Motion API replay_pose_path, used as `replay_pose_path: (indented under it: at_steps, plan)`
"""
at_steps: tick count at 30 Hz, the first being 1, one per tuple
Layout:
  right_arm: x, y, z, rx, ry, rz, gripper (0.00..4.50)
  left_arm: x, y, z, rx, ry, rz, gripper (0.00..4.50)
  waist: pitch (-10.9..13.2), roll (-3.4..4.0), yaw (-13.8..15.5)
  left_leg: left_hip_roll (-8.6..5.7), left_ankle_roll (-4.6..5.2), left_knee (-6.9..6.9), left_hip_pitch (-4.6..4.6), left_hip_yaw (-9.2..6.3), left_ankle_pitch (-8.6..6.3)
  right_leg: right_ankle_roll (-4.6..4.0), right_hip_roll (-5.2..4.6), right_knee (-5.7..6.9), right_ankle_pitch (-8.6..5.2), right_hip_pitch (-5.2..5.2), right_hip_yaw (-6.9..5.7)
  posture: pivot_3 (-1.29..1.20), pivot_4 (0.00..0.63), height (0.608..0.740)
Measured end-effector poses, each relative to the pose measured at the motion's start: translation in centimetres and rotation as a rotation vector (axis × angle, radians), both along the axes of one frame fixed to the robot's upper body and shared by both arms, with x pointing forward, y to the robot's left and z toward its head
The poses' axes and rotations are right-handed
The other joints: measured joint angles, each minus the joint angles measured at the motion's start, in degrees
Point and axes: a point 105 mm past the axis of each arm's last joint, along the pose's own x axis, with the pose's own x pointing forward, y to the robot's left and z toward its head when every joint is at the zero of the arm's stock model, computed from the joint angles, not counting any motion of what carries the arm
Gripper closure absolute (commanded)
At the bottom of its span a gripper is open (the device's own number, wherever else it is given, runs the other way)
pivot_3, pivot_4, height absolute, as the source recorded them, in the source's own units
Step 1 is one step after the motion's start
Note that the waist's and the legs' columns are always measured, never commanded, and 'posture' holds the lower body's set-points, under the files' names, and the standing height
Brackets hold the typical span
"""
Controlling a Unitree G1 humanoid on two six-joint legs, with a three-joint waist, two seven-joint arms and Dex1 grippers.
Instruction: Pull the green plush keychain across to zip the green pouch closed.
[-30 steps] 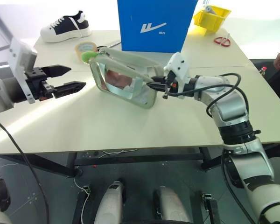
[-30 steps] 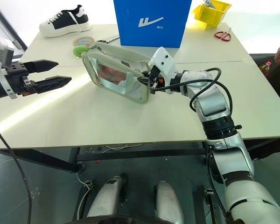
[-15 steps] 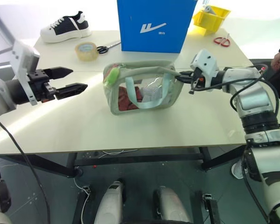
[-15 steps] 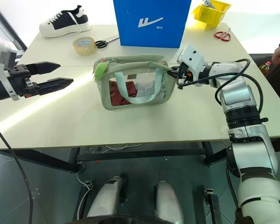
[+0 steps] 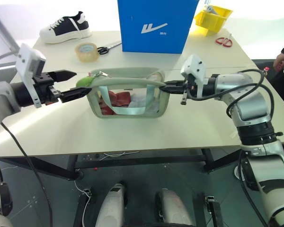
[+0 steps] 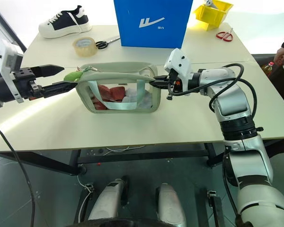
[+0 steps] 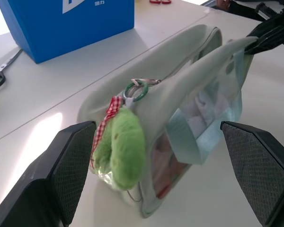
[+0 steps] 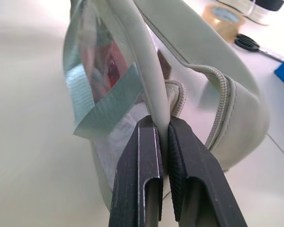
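The ring (image 7: 136,90) hooks onto the zipper pull, so as I pull, the green plush keychain (image 7: 123,149) will bring the slider along and shut the gap behind it.
The green pouch (image 5: 128,98) stands upright on the table, its long side towards me, with red and white things showing through its clear window. The green plush keychain (image 5: 84,82) hangs at the pouch's left end on a ring with a red checked ribbon. My left gripper (image 5: 80,82) is open, and the keychain (image 7: 125,147) lies between its spread fingers (image 7: 68,168) without touching them. My right gripper (image 8: 162,124) is shut on the pale edge at the pouch's right end (image 6: 154,84), holding it there.
A blue box (image 5: 156,23) stands behind the pouch. A tape roll (image 5: 86,51), black scissors (image 5: 106,47) and a shoe (image 5: 66,27) lie at the back left. A yellow bin (image 5: 213,16) and red scissors (image 5: 225,41) are at the back right. A person's hand (image 5: 280,59) is at the right edge.
The right gripper has swung the tilted, lifted pouch upright and drawn its right end to the right, so the keychain now sits between the left gripper's fingers. The left arm has moved a little to the right, towards the pouch.
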Motion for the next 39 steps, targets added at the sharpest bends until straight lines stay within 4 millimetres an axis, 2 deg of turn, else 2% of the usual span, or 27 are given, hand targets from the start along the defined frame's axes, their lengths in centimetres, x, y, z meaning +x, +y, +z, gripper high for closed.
replay_pose_path:
  at_steps: [6,7,9,14,15,16,20,28,30,32,36,38,39]
  plan:
    - [-0.6,0.3,-0.3,0.002,0.018,0.011,4.48,1.9,0.6,-2.1,0.043,0.003,0.069,0.00,0.0,0.00,0.1,-0.01,0.00,0.02,-0.02,-0.01,0.00,0.00,-0.01,0.00,0.00,0.00,0.00,0.00,0.150,0.740]
    - [-0.6,0.3,-0.3,0.002,0.019,0.010,4.50,2.2,0.7,-2.2,0.048,0.000,0.077,0.25,0.0,0.00,0.1,-0.01,0.00,0.02,-0.01,-0.01,0.00,0.00,0.00,0.00,0.00,-0.01,0.00,0.00,0.150,0.740]
    - [-0.6,0.3,-0.3,0.003,0.019,0.006,4.50,2.9,0.9,-2.1,0.043,-0.017,0.093,0.84,0.0,0.00,0.2,-0.01,0.00,0.01,-0.01,-0.01,0.00,0.00,0.01,0.00,0.00,-0.01,-0.01,0.00,0.150,0.740]
    - [-0.6,0.5,-0.3,0.007,0.012,0.002,4.50,4.0,0.7,-1.8,-0.007,-0.042,0.096,3.41,0.0,0.00,0.2,-0.02,0.01,0.02,-0.02,0.00,0.01,0.01,0.02,0.00,0.01,0.00,-0.02,0.00,0.150,0.740]
    - [-0.6,0.5,-0.4,0.008,0.012,0.002,4.50,4.1,0.6,-1.8,-0.011,-0.041,0.093,4.04,0.0,0.00,0.1,-0.02,0.01,0.02,-0.02,0.00,0.01,0.01,0.02,0.00,0.01,0.00,-0.02,0.00,0.150,0.740]
    - [-0.6,0.5,-0.4,0.008,0.013,0.001,4.50,4.1,0.6,-1.7,-0.012,-0.040,0.088,4.46,0.0,0.00,0.1,-0.02,0.01,0.02,-0.01,0.00,0.01,0.01,0.02,0.00,0.01,0.00,-0.01,0.00,0.150,0.740]
    - [-0.6,0.4,-0.5,0.009,0.011,-0.007,4.50,3.9,0.3,-1.4,-0.032,-0.025,0.057,4.46,0.0,0.00,0.1,-0.02,0.01,0.03,-0.01,-0.01,0.01,0.02,0.03,0.02,0.01,0.00,-0.02,0.00,0.150,0.740]
    - [-0.5,0.4,-0.4,0.010,0.006,-0.015,4.50,3.7,0.0,1.3,-0.071,-0.076,0.030,4.46,0.0,0.00,0.2,-0.03,0.01,0.06,-0.01,-0.04,0.01,0.02,0.05,0.03,0.01,0.03,-0.06,0.00,0.150,0.740]
    - [-0.5,0.4,-0.4,0.011,0.005,-0.015,4.50,3.8,-0.9,2.5,-0.089,-0.109,0.002,4.46,0.0,-0.01,0.2,-0.04,0.01,0.09,0.00,-0.03,0.01,0.02,0.05,0.03,0.01,0.06,-0.06,0.00,0.150,0.740]
    - [-0.5,0.4,-0.5,0.011,0.005,-0.014,4.50,3.8,-2.1,2.8,-0.082,-0.123,-0.036,4.46,0.0,-0.01,0.2,-0.05,0.01,0.08,0.00,-0.02,0.01,0.03,0.05,0.03,0.01,0.05,-0.05,0.00,0.150,0.740]
    - [-0.4,0.8,-0.5,0.017,0.001,-0.014,4.50,3.7,-6.5,1.1,0.025,-0.125,-0.167,4.46,0.0,-0.01,0.2,-0.10,0.02,0.08,-0.01,-0.03,0.02,0.03,0.09,0.04,0.02,0.06,-0.05,0.00,0.150,0.740]
    - [-0.5,1.0,-0.6,0.017,0.003,-0.007,4.50,3.8,-7.3,0.3,0.083,-0.129,-0.187,4.46,0.0,-0.01,-0.2,-0.09,0.02,0.07,0.00,0.00,0.02,0.03,0.17,0.09,0.02,0.00,0.01,0.00,0.150,0.740]
    - [-0.5,1.0,-0.6,0.017,0.002,-0.007,4.50,3.9,-7.4,0.0,0.110,-0.137,-0.192,4.15,0.0,0.00,-0.3,-0.09,0.02,0.06,0.01,0.00,0.02,0.02,0.20,0.11,0.02,-0.01,0.01,0.00,0.150,0.740]
